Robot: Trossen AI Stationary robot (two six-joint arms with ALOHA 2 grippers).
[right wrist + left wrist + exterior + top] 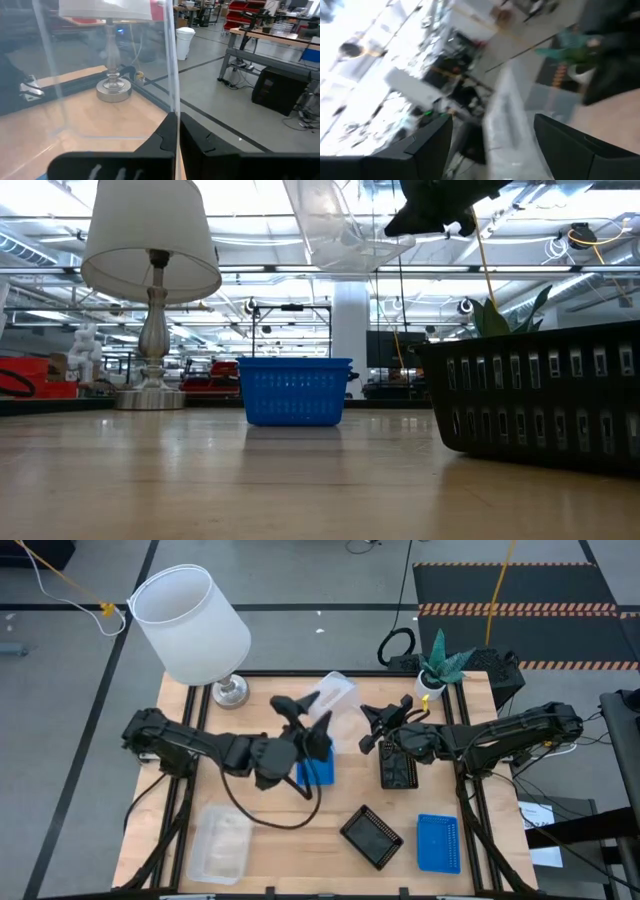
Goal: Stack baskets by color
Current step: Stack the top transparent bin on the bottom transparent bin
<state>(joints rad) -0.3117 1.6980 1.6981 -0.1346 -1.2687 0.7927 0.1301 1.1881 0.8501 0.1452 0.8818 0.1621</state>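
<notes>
I expect the lifted clear basket (338,695) to nest inside the near clear basket (220,843) when I lower it, as that one is open, its rim wider than its bottom.
A clear basket (336,696) hangs tilted in the air above the table's far middle, also seen in the low view (345,225). My right gripper (370,730) (177,125) is shut on it from the right. My left gripper (305,712) (492,120) is open, its fingers on either side of the clear basket (507,125); whether they touch it I cannot tell. Below it a blue basket (316,771) (295,390) stands on its bottom on the table. A black basket (398,766) (540,400) stands under my right gripper. My right gripper pinches a thin side wall of the clear basket (173,95) between its two fingers. The fingers come roughly level from the table's right side. The basket is lifted clear of the table and stands tilted beyond the fingers.
Another clear basket (222,843) lies near left, a second black basket (371,837) near the middle, a second blue basket (438,842) near right. A white lamp (190,625) stands at the far left corner and a small plant (440,665) at the far right.
</notes>
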